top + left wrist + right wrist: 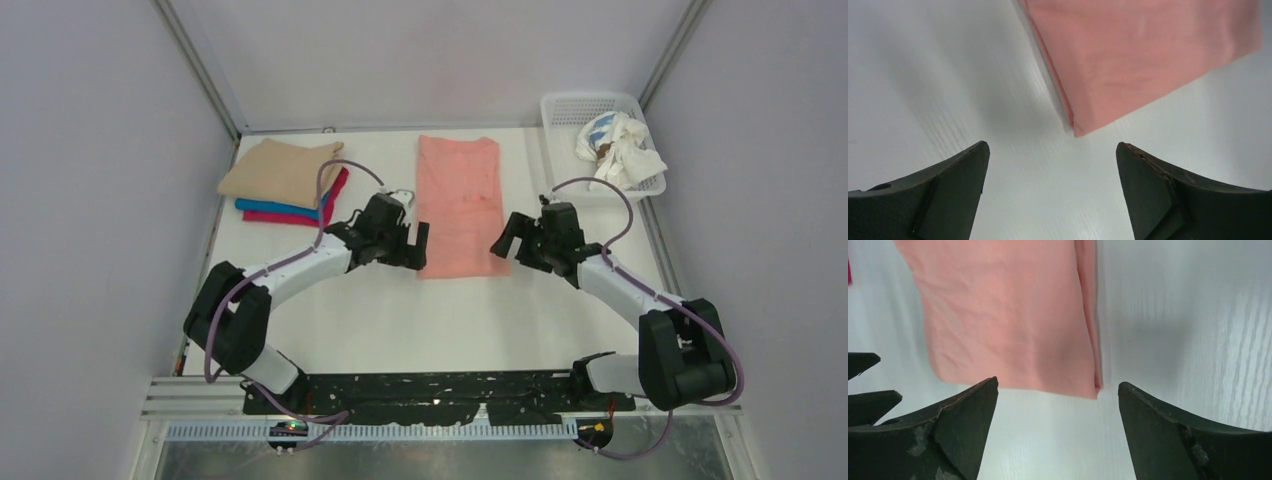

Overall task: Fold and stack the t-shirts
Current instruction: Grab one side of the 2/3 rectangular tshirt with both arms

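Note:
The salmon-pink t-shirt's far end (458, 143) is next to the back wall, so my left gripper and right gripper should pull the t-shirt closer by its near corners (501, 270) before folding.
The salmon-pink t-shirt (460, 204) lies flat on the table as a long folded strip, running away from the arms. My left gripper (416, 248) is open and empty, just left of the shirt's near left corner (1077, 131). My right gripper (506, 238) is open and empty, just right of the shirt's near right corner (1092, 388). Neither touches the cloth. The tan t-shirt (280, 170) lies folded on top of the bright blue t-shirt (290, 209) and the magenta t-shirt (318, 207) in a stack at the back left.
A white plastic basket (560, 108) with crumpled white and blue cloth (620, 148) stands at the back right. The table (420, 330) is white, with grey walls on three sides. The left gripper's fingers (863, 390) show at the left edge of the right wrist view.

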`<action>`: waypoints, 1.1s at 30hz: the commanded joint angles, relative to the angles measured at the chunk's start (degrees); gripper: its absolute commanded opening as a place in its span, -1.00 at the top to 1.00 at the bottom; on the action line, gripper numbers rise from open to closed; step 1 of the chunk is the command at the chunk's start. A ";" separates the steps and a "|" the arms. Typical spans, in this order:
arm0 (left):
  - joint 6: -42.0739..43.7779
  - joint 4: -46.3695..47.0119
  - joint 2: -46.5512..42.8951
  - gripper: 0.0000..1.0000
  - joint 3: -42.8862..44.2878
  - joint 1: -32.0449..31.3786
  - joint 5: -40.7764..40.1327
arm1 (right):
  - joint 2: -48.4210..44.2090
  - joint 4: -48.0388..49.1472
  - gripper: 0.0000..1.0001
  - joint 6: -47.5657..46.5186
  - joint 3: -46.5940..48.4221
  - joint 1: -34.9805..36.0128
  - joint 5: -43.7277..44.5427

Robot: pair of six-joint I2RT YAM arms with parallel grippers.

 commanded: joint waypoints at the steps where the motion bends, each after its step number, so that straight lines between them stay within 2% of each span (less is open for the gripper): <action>1: -6.08 3.37 0.21 -0.98 -4.42 -1.37 3.49 | -4.49 2.19 -0.90 1.52 -6.55 -0.05 -3.88; 3: -7.35 3.93 1.23 -0.89 -4.98 -1.43 3.83 | -4.76 2.16 -0.90 1.83 -8.14 -0.04 -4.08; 6: -9.07 4.76 2.93 -0.64 -4.63 -1.46 4.44 | -4.58 2.91 -0.94 3.04 -9.30 -0.05 -3.11; 9: -11.05 5.24 4.91 -0.50 -3.87 -1.44 4.42 | -4.19 4.14 -0.97 3.71 -10.14 -0.09 -2.49; 16: -14.28 5.64 11.84 -0.08 -0.85 -1.46 6.78 | -1.84 6.70 -0.62 4.28 -10.51 -0.05 -1.92; 21: -14.20 5.84 13.61 0.30 0.14 -1.44 8.27 | 0.40 9.48 -0.37 4.83 -10.61 -0.07 -2.71; 25: -13.52 6.55 13.40 0.69 -0.31 -1.44 7.18 | 2.41 10.78 -0.30 4.97 -10.36 -0.04 -0.93; 27: -13.49 6.47 13.94 0.96 0.13 -1.44 7.63 | 3.57 10.86 -0.25 5.02 -9.88 -0.04 -0.60; 31: -12.99 6.76 13.86 1.00 -0.58 -1.49 7.74 | 4.35 11.15 -0.18 5.20 -9.25 -0.05 -0.78; 33: -12.88 7.09 12.96 1.00 -1.49 -1.55 7.08 | 4.53 10.89 -0.09 4.95 -9.00 -0.04 -1.03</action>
